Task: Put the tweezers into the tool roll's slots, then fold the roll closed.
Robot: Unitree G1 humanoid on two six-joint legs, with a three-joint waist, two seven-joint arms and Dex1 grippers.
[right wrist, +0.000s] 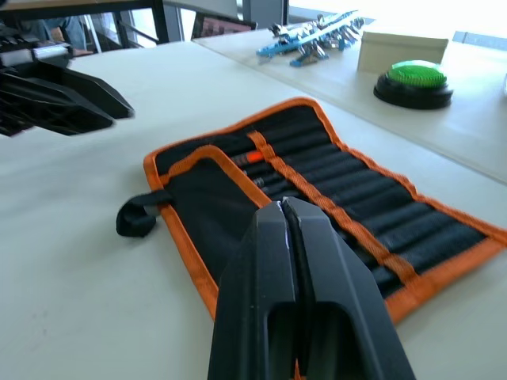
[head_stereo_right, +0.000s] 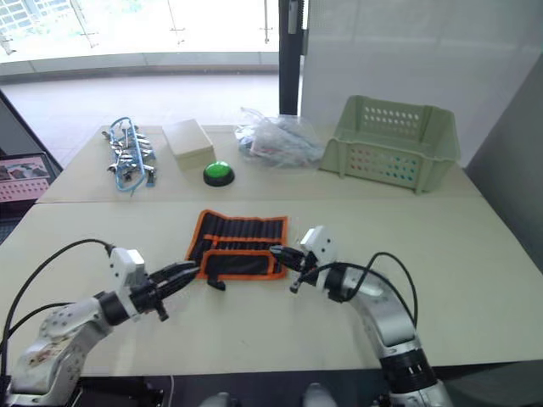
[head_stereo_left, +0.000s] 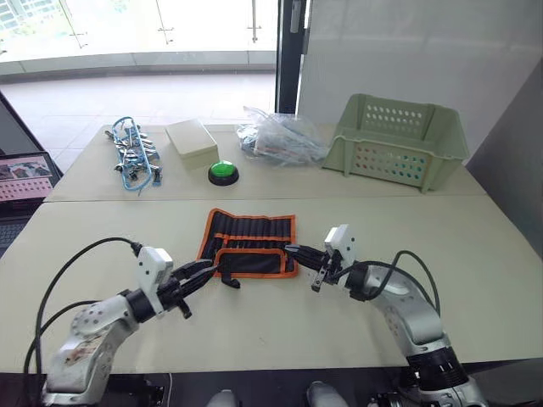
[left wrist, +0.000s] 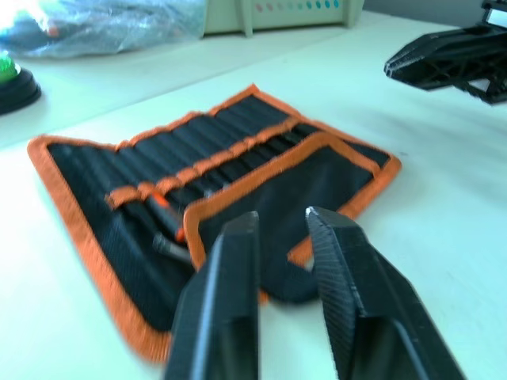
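Note:
I see parallel slot seams running near to far. The tool roll will fold sideways into a narrow piece of cloth when I carry its orange edging across.
The tool roll lies flat on the near table, black with orange edging. Its near flap is folded up over the lower slots, and its black strap loops out at the near left corner. The tweezers are mostly hidden in the slots; a red-orange tool and a grey end show by the flap's edge. My left gripper hovers at the roll's near left corner, open, nothing between its fingers. My right gripper is shut and empty, its tip at the roll's near right corner.
On the far table stand a green button, a beige box, a blue-and-silver bundle, a clear plastic bag and a pale green basket. A laptop sits at far left.

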